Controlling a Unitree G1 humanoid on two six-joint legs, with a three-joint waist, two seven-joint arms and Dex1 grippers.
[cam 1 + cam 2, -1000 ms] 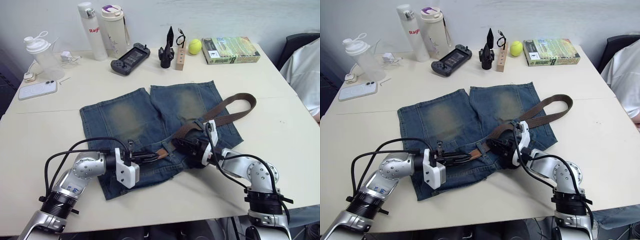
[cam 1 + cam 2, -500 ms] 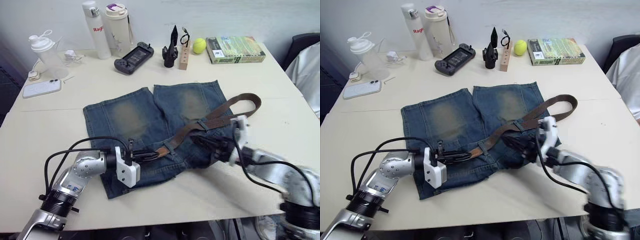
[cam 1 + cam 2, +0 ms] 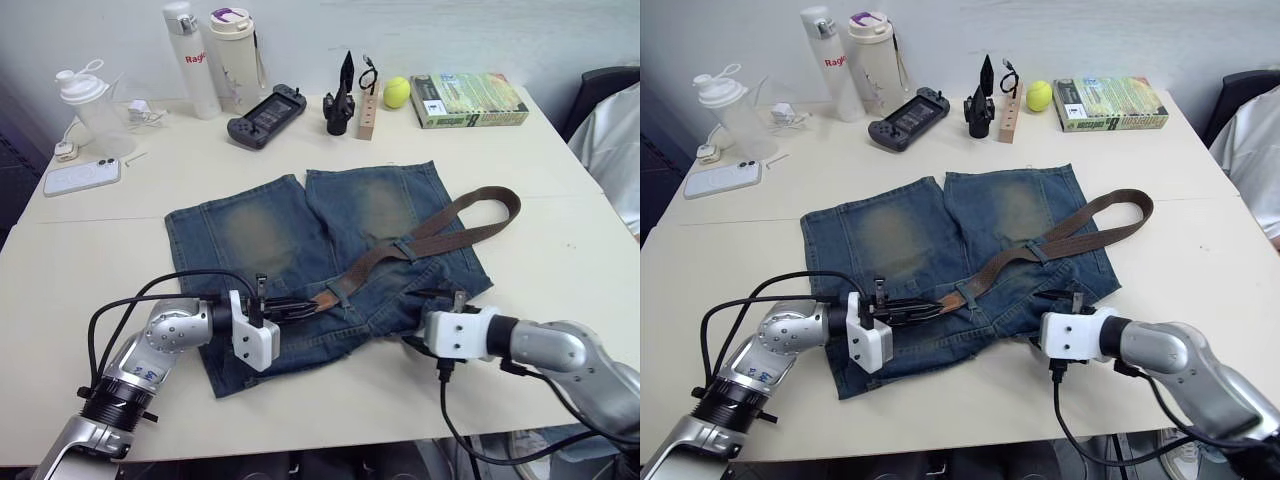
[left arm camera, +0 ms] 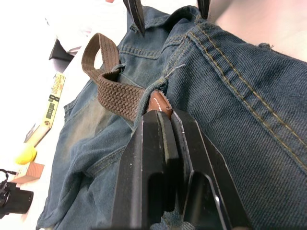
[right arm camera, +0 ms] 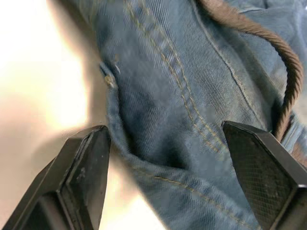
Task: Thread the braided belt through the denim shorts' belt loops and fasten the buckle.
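Observation:
The braided belt will slide through the belt loops when its tip (image 3: 325,299) is pulled by the robot, because the slack of the braided belt curls in a wide bend (image 3: 512,204) beyond those loops.
The denim shorts (image 3: 270,230) lie flat in the middle of the table, waistband toward me. Across the right leg runs the braided belt (image 3: 455,215), which passes under a belt loop (image 3: 403,246) and ends in a tan tip (image 4: 159,103) at the waistband. My left gripper (image 3: 298,304) is shut on that tip, fingers flat along the waistband. By the waistband's right end, my right gripper (image 5: 168,143) stands open, with the edge of the denim between its fingers (image 5: 81,167). The buckle is hidden.
Along the far edge stand two bottles (image 3: 205,55), a shaker (image 3: 85,105), a phone (image 3: 80,176), a game controller (image 3: 262,113), a wooden block (image 3: 368,112), a tennis ball (image 3: 398,92) and a book (image 3: 472,98). A person in white (image 3: 618,140) sits at the right edge.
My right gripper has opened, let go of the belt and drawn back to the waistband's right end. The left gripper still holds the tip. The camera shifted slightly.

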